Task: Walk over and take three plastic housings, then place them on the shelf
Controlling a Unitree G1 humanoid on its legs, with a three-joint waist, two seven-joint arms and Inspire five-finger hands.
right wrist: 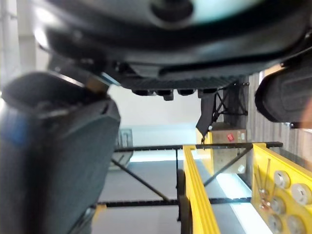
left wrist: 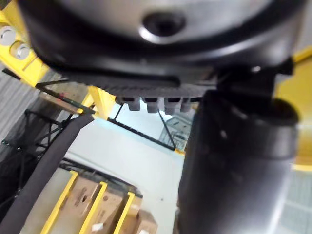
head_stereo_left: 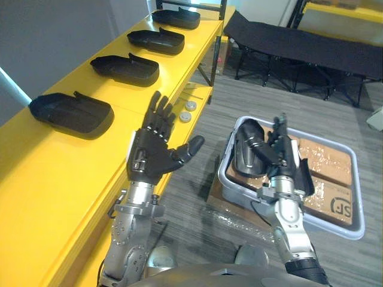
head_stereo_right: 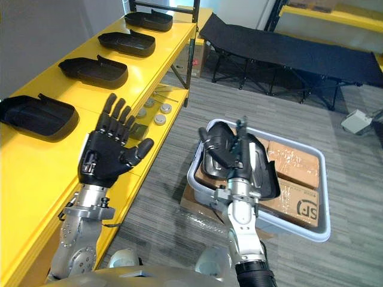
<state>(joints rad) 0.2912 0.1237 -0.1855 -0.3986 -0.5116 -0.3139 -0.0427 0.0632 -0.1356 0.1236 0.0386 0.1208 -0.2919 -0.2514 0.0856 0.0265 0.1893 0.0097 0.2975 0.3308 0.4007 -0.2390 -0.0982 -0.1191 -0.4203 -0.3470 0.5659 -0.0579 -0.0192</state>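
A black edge (head_stereo_left: 307,172) shows past my right hand in the grey bin, so I expect another plastic housing (head_stereo_left: 304,182) to be hidden behind that hand.
Several black plastic housings lie in a row on the yellow shelf top (head_stereo_left: 36,179) at my left; the nearest (head_stereo_left: 72,113) is by the shelf's middle and another (head_stereo_left: 125,69) sits farther back. My left hand (head_stereo_left: 152,149) is raised beside the shelf's front edge, palm showing, open and empty. Two more black housings (head_stereo_left: 246,149) lie in a grey bin (head_stereo_left: 353,227) on the floor to the right. My right hand (head_stereo_left: 286,156) stands edge-on above that bin, fingers straight, holding nothing.
Brown cardboard boxes (head_stereo_left: 326,179) fill the bin's right half. Small round metal parts (head_stereo_left: 188,110) sit on a lower yellow shelf level. A black folding cot (head_stereo_left: 299,45) stands behind on the grey floor. More yellow racking (head_stereo_right: 335,12) is at the far right.
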